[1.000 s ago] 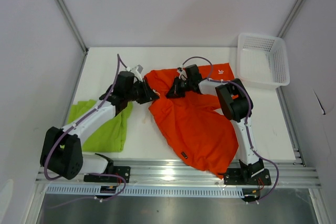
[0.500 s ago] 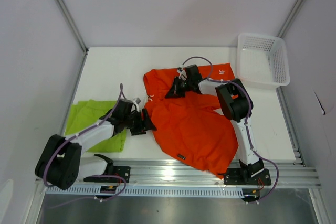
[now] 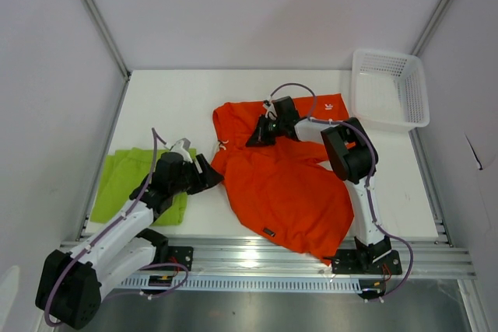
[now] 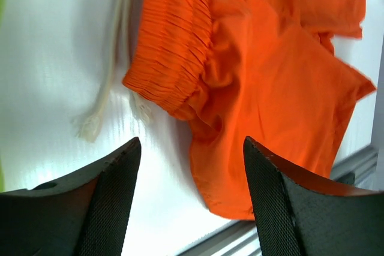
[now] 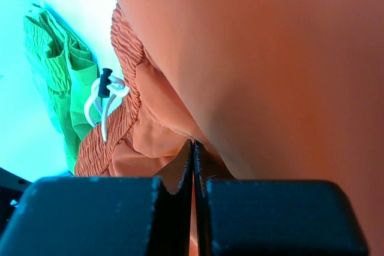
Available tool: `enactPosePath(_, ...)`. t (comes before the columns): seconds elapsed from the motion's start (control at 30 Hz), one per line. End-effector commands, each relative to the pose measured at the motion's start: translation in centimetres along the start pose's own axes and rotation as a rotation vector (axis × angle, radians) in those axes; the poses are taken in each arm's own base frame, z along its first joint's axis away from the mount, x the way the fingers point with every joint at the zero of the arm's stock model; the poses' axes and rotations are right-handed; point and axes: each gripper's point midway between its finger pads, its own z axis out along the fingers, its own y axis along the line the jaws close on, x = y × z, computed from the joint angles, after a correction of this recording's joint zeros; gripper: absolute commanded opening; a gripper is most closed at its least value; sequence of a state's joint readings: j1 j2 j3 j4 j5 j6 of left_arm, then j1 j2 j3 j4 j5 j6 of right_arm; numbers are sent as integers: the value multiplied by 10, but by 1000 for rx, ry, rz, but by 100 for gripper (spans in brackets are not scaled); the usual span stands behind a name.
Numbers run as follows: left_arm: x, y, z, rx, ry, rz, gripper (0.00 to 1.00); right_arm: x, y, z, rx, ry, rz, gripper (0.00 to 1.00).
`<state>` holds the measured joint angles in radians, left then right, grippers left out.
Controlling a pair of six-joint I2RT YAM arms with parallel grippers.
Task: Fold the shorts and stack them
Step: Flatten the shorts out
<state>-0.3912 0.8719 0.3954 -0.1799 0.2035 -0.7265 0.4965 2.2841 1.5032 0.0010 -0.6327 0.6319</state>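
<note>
The orange shorts' waistband slants inward and is bunched up at its near end. Next, my left gripper grabs that waistband corner and pulls it straight before the fold.
The orange-red shorts lie spread and rumpled across the middle of the table, their ribbed waistband and a white drawstring on the left side. My left gripper hovers open just off that left edge, with nothing between its fingers. My right gripper is shut on a fold of the orange shorts near the far side. The lime green shorts lie folded at the near left, partly under my left arm, and show in the right wrist view too.
A white mesh basket stands at the far right corner. The metal rail runs along the table's near edge, close to the orange shorts' near hem. White walls close in the table.
My left gripper let go of the orange waistband, opened, and drew back toward the near left. The waistband now rests on the table. The right gripper has held still.
</note>
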Motion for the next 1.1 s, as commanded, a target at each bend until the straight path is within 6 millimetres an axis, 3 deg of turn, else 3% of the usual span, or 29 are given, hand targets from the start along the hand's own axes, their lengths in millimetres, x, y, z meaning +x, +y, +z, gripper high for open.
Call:
enactPosePath(0.0, -21, 11, 0, -71, -124, -84, 71, 13, -24, -2, 93, 4, 13, 0)
enactPosePath(0.17, -29, 23, 1, -121, -158, -162, 69, 15, -23, -2, 80, 4, 25, 0)
enactPosePath(0.3, -49, 17, 3, -46, -231, -109, 71, 14, -19, 0, 56, -1, 15, 0)
enactPosePath(0.33, -61, 11, 2, -14, -274, -92, 72, 12, -17, 0, 45, -3, 12, 0)
enactPosePath(0.53, -76, 3, 18, 69, -300, -60, 73, 9, -5, -1, 28, 1, -7, 2)
enactPosePath(0.67, -67, -7, 32, 149, -226, -71, 72, 12, -4, 0, 36, 21, 3, 2)
enactPosePath(0.7, -61, -2, 39, 136, -196, -79, 71, 11, -4, 1, 36, 21, 6, 2)
enactPosePath(0.9, -46, -10, 43, 235, -153, -57, 67, 5, 3, 4, 10, 20, 9, 2)
enactPosePath(1.07, -33, -7, 41, 252, -134, -47, 67, -7, 30, -4, -81, -26, -21, 6)
